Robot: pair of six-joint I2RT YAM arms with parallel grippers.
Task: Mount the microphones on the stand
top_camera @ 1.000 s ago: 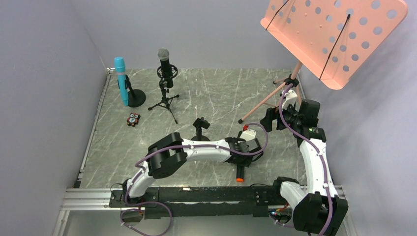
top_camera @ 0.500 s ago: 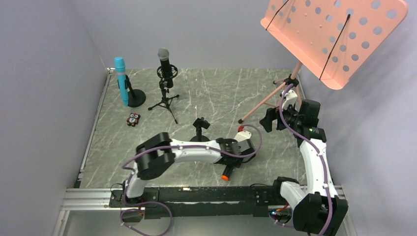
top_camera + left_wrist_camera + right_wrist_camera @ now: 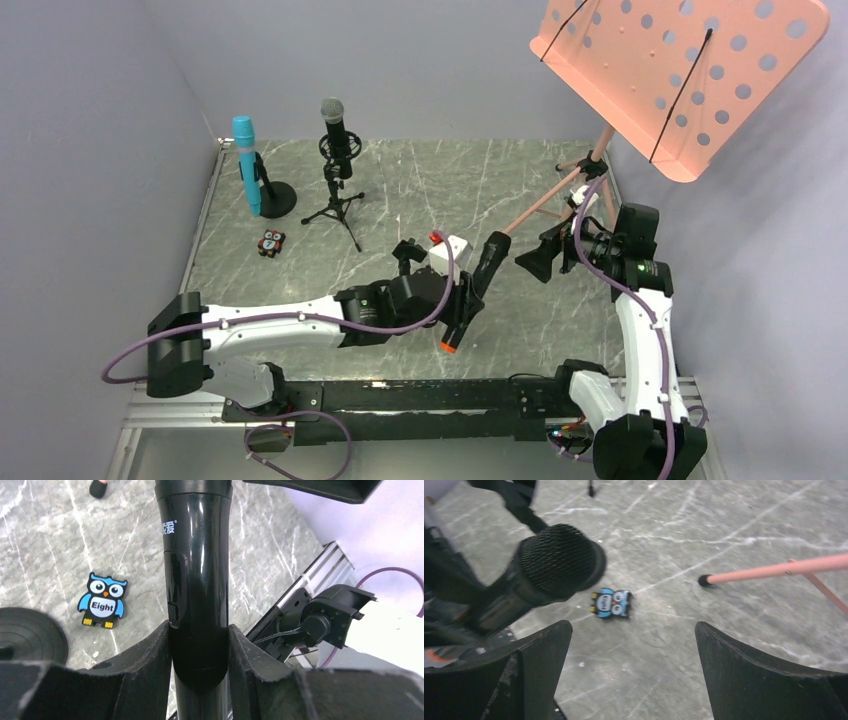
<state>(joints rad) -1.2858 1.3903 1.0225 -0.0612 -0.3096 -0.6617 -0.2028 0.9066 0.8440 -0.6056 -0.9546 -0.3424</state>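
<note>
The robot's left gripper covers the black microphone's body where the clip goes, so the robot's right gripper should take the microphone before the left gripper grips again near the microphone's head.
The all-black microphone with an orange end ring is held off the table, its head tilted up to the right. My left gripper is shut on its barrel, both fingers pressed against it. My right gripper stands open just right of the mesh head, which lies ahead of its left finger, not between the fingers. An empty clip stand shows behind my left arm, and its round base shows in the left wrist view. The light blue microphone and the silver-headed microphone sit upright in stands at the back left.
A small blue owl figure lies flat on the marble table. A pink perforated music stand leans over the back right, with one leg reaching to the table. The black tripod spreads its legs near the owl.
My left gripper closed on the black microphone, lifted it from the table and swung it left, head up. My right gripper shifted slightly left toward the head.
</note>
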